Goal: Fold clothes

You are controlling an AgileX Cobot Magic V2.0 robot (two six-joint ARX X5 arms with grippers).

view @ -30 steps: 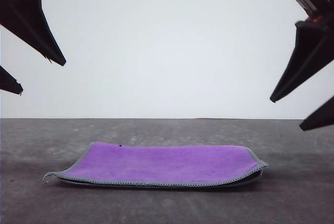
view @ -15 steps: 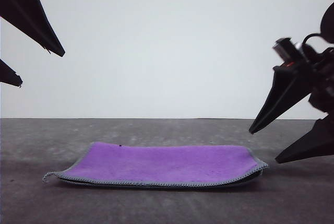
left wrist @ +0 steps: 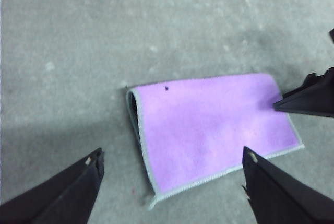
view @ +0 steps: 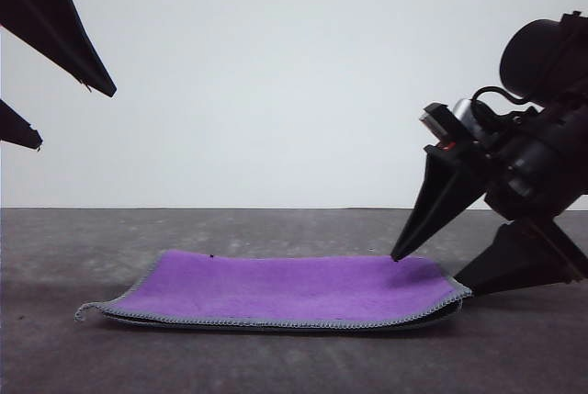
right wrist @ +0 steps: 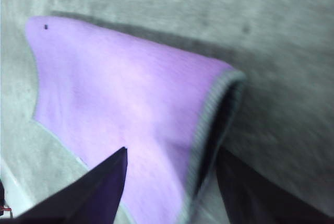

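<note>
I am about to fold over the raised edge of the purple cloth [view: 287, 288]. The grey stitched edge shows doubled layers [view: 395, 325], so the cloth will bend into a puffy, round loop when I do.
The clothes are one purple cloth [view: 285, 288] with a grey stitched edge, lying folded flat on the table, its dark face showing only inside the fold. My right gripper [view: 426, 274] is open at the cloth's right end, one fingertip just above the purple top and the other low beside the edge. In the right wrist view the cloth [right wrist: 120, 93] and its folded end lie between the open right gripper [right wrist: 172, 152]. My left gripper [view: 73, 118] hangs open, high at the left. Its wrist view has the cloth [left wrist: 209, 125] below the open left gripper [left wrist: 172, 153].
The grey speckled table [view: 514, 357] stretches around the cloth on all sides. A plain white wall [view: 276, 73] stands behind it. One black finger of the right gripper [left wrist: 308, 98] reaches over the cloth's end in the left wrist view.
My right gripper has come down and moved left, from high at the right edge to the cloth's right end. The left gripper and the cloth have stayed put.
</note>
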